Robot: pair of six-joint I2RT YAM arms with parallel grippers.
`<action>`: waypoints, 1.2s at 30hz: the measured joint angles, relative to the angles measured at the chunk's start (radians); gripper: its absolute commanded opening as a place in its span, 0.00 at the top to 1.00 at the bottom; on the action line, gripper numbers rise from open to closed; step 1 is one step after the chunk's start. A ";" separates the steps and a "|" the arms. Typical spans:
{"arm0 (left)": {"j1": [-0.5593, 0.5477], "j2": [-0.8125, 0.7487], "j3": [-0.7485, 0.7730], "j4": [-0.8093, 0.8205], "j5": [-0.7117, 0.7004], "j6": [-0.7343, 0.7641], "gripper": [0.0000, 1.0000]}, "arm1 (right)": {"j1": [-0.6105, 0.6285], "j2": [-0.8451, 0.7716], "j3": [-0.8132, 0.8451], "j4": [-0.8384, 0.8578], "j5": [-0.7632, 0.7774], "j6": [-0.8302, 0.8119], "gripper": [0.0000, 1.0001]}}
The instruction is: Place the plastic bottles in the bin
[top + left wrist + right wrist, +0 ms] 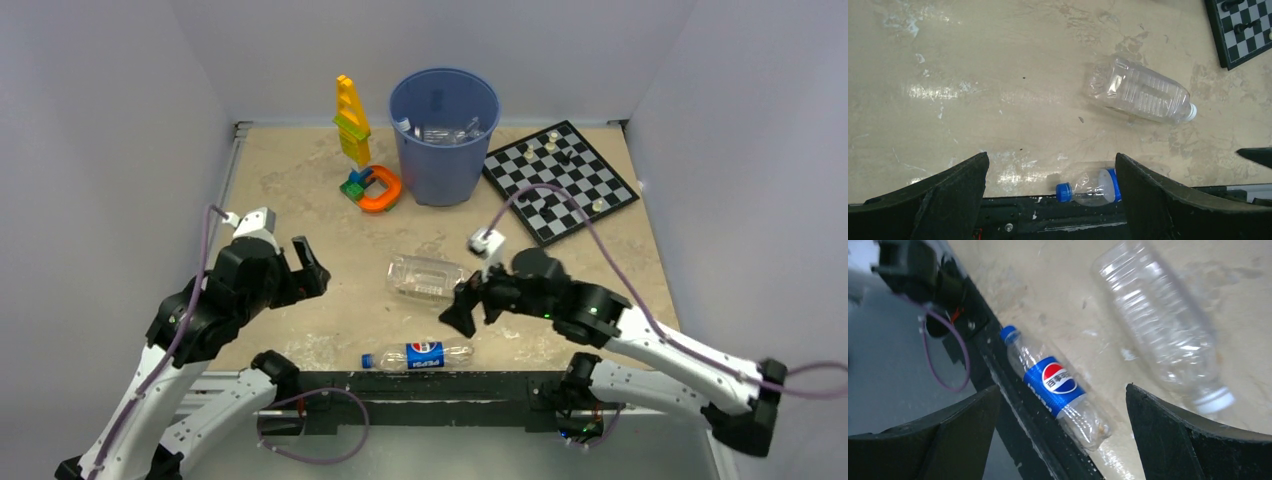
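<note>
Clear plastic [449, 133] is inside the blue bin, so the Pepsi bottle [420, 356] will end up at a slant, with its cap at the bin's rim, when I put it in.
The blue bin [440, 170] stands at the back of the table, and clear plastic shows inside it. A large clear bottle [425, 278] [1140, 92] [1160, 320] with a white cap lies on its side mid-table. A smaller Pepsi bottle [418, 355] [1090, 187] [1055, 385], blue-capped and blue-labelled, lies along the front edge. My left gripper [312, 265] [1050, 160] hangs open to the left of both bottles, holding nothing. My right gripper [470, 305] [1063, 389] is open just right of the clear bottle, above the Pepsi bottle's base, and touches neither.
A yellow-green block tower [350, 120] and an orange ring with coloured blocks [375, 188] stand left of the bin. A chessboard [560, 180] with a few pieces lies to its right. A black rail [440, 385] runs along the front edge. Walls close in three sides.
</note>
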 measured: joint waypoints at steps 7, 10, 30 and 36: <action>0.000 -0.077 0.000 -0.090 -0.113 -0.082 0.00 | 0.405 0.321 0.011 0.036 0.174 -0.066 0.05; 0.000 -0.088 0.010 -0.112 -0.138 -0.092 0.00 | 0.460 0.415 0.057 0.023 0.235 -0.077 0.05; 0.000 -0.162 0.073 -0.185 -0.281 -0.130 0.00 | 0.559 0.837 0.158 0.027 0.465 -0.027 0.82; 0.000 -0.150 0.060 -0.178 -0.286 -0.148 0.00 | 0.550 0.715 0.259 -0.068 0.527 -0.037 0.80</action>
